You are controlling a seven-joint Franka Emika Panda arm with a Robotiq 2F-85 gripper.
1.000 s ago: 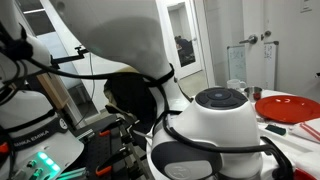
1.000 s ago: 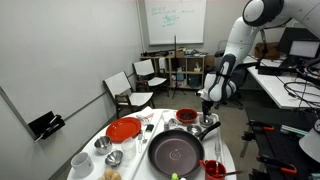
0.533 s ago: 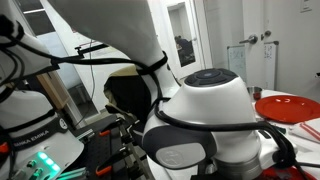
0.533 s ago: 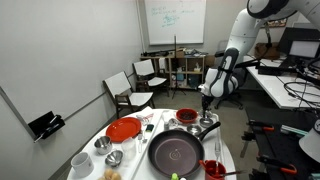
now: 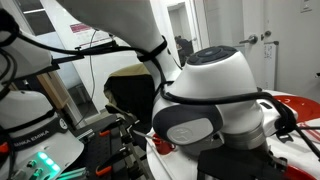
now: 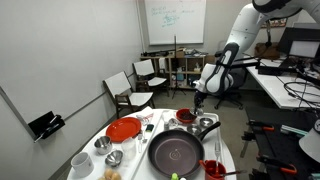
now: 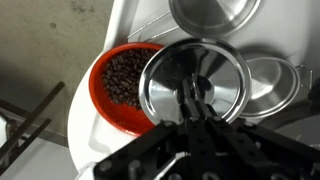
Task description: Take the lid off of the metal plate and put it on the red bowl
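Note:
My gripper carries on moving toward the dark beans (image 7: 122, 75) and lets go above them, since the lid hangs by its knob with its rim over the red bowl (image 7: 147, 87).
In the wrist view my gripper (image 7: 195, 100) is shut on the knob of a shiny round metal lid (image 7: 165, 80) and holds it in the air. The lid hangs partly over the red bowl (image 7: 115, 85), which holds dark beans and lies to its left. The metal pot (image 7: 275, 85) sits uncovered to the right of the lid. In an exterior view the gripper (image 6: 199, 98) hovers above the red bowl (image 6: 186, 117) at the table's far end, with the metal pot (image 6: 206, 125) beside it. In the close exterior view the arm blocks these things.
A large dark frying pan (image 6: 176, 152) fills the table's middle. A red plate (image 6: 124, 129), cups and small metal bowls (image 6: 103, 146) stand on the table's other side. Another metal pot (image 7: 215, 15) lies beyond the lid. Chairs (image 6: 130, 90) stand behind the table.
The arm has lifted and swung sideways with the lid, from above the metal pot toward the red bowl. In the close exterior view the arm's housing has risen.

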